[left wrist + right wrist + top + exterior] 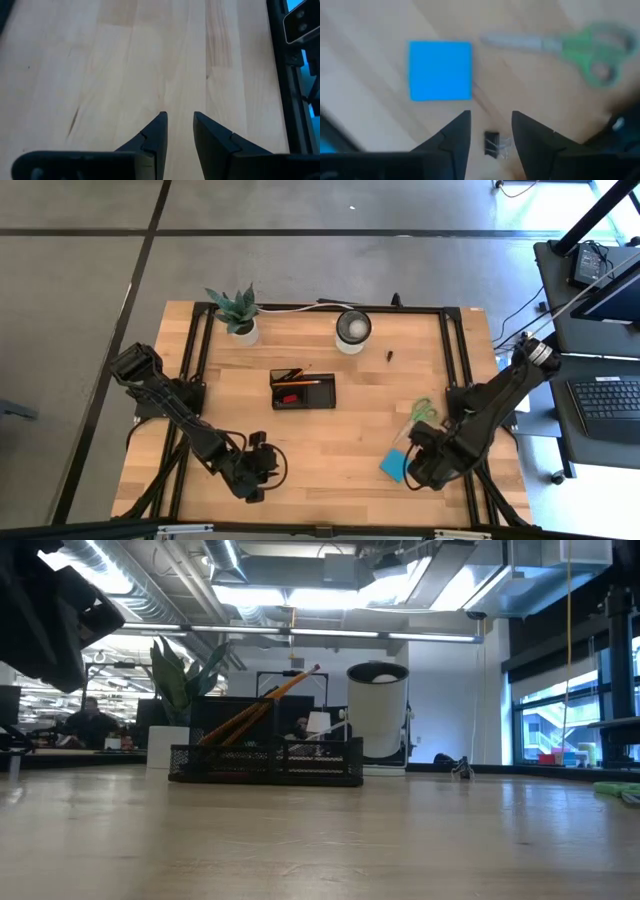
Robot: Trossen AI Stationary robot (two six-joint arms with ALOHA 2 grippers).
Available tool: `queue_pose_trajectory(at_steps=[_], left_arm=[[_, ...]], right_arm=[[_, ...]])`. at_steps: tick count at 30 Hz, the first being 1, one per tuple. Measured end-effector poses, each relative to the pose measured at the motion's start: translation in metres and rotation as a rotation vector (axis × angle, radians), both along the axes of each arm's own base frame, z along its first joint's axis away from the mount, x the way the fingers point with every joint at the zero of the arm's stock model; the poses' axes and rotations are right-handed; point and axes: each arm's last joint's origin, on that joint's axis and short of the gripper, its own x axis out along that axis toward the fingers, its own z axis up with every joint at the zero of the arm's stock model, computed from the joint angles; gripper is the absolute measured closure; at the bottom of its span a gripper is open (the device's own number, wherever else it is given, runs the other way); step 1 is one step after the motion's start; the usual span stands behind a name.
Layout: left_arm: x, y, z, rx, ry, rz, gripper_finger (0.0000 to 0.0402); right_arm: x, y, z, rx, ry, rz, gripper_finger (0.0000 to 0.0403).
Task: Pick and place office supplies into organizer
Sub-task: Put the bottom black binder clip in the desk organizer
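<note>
The black binder clip (497, 144) is clear of the pad but nearer my right arm's base than the open fingertips, so my right gripper should move back toward its base as it goes down, until the fingers are on both sides of the clip's body (491, 144).
The black organizer (303, 391) stands mid-table with orange pencils (262, 708) leaning out of it and a red eraser (290, 397) inside. Green-handled scissors (421, 414) and a blue sticky-note pad (392, 465) lie flat at the near right. My right gripper (491, 120) hangs open above the table, pointing down; a small black binder clip (495, 144) lies on the wood between its fingers in the right wrist view, with the pad (440, 70) and scissors (570, 47) beyond. My left gripper (178, 120) is open over bare wood at the near left.
A potted plant (238, 315) and a round white-rimmed cup (352, 330) stand along the far edge. Another tiny black clip (389, 356) lies right of the cup. Black frame rails (455, 355) run along the table's sides. Bare wood lies between the organizer and the near edge.
</note>
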Motion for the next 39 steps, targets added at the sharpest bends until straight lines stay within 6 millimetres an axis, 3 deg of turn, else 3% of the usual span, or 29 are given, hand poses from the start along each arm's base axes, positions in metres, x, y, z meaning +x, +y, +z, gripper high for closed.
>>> queue_pose_trajectory(at_steps=[5,10,22,29,39], left_arm=[[0.001,0.001,0.000,-0.012,0.002,-0.002,0.0316],[0.002,0.000,0.001,-0.018,-0.003,-0.003,0.0315],[0.004,0.002,0.001,-0.027,-0.009,0.008,0.0315],[0.005,0.003,0.001,-0.029,-0.007,0.010,0.0316],[0.005,0.003,0.001,-0.029,-0.007,0.011,0.0315]], right_arm=[[-0.018,-0.001,-0.041,0.071,0.106,-0.072,0.0257],[-0.026,0.000,-0.058,0.124,0.070,-0.046,0.0257],[-0.054,-0.012,-0.063,0.233,-0.002,-0.061,0.0257],[-0.058,-0.011,-0.077,0.289,-0.033,-0.048,0.0257],[-0.060,-0.012,-0.080,0.290,-0.014,-0.043,0.0257]])
